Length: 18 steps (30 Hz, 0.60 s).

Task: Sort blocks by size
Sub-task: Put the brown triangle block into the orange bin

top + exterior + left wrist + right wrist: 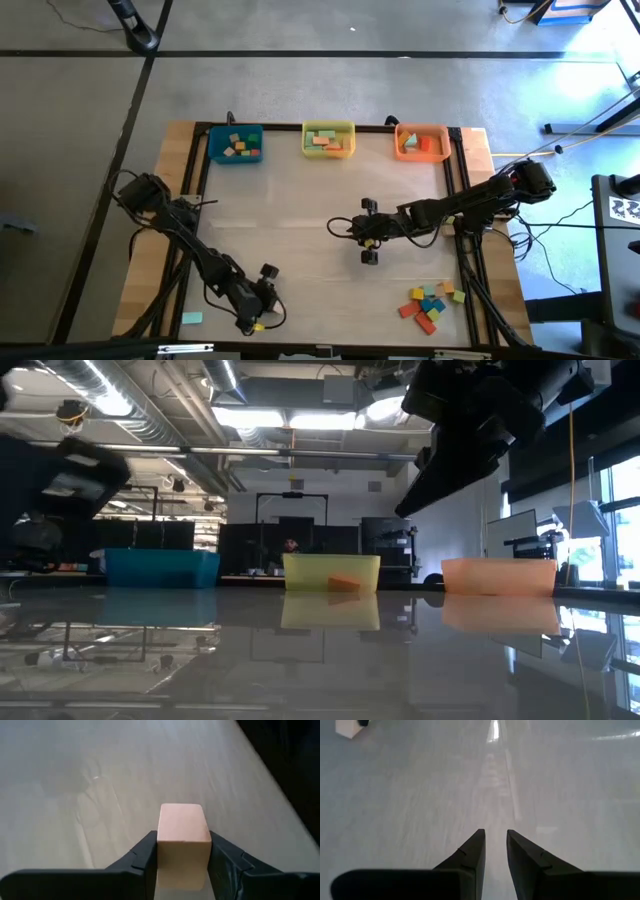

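The robot's left gripper is holding the tan block (183,842) a long way from the orange bin (422,143), so the robot's empty right gripper should first take the block in mid-air.
My left gripper (262,322) is near the table's near edge, left of the middle, shut on a tan block (182,832); the yellow seen there from above is part of the gripper. My right gripper (340,228) hovers over the middle of the table. Its fingers (475,852) stand a narrow gap apart with nothing between them. A pile of several coloured blocks (430,302) lies on the table at the near right. More blocks lie in the blue bin (236,145), the yellow bin (328,140) and the orange bin (421,143) along the far edge. My left gripper pinches the tan block by two opposite side faces (162,840) between its two fingers (145,855). The fingers slant down from the left and far side. The block's far end sticks out past the fingertips. Whether its underside rests on the table, I cannot tell.
A single teal block (192,318) lies on the work surface at the near left. Black rails (455,190) frame the work surface. The wide pale surface (290,215) between the bins and the arms is bare.
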### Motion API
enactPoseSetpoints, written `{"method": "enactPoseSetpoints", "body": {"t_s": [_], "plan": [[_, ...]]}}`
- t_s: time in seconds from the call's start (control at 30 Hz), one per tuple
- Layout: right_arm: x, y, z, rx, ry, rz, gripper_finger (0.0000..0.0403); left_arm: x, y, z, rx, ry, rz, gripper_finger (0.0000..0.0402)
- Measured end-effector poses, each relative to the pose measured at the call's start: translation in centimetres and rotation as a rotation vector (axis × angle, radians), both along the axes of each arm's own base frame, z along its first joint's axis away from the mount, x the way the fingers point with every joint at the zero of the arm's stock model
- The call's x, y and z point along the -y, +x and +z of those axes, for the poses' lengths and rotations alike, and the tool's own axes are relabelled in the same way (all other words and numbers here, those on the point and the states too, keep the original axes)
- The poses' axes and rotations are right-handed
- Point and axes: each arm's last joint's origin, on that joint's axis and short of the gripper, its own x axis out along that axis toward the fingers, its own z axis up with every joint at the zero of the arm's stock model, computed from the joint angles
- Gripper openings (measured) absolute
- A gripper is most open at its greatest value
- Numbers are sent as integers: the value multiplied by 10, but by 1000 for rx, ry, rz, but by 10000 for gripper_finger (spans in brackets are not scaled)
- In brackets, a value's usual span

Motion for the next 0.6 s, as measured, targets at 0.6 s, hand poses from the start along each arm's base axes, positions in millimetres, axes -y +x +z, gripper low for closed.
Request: {"method": "enactPoseSetpoints", "body": {"t_s": [0.6], "plan": [[66,25,24,283,-136,-84,225,-116,16,105,300,133,353,117]]}}
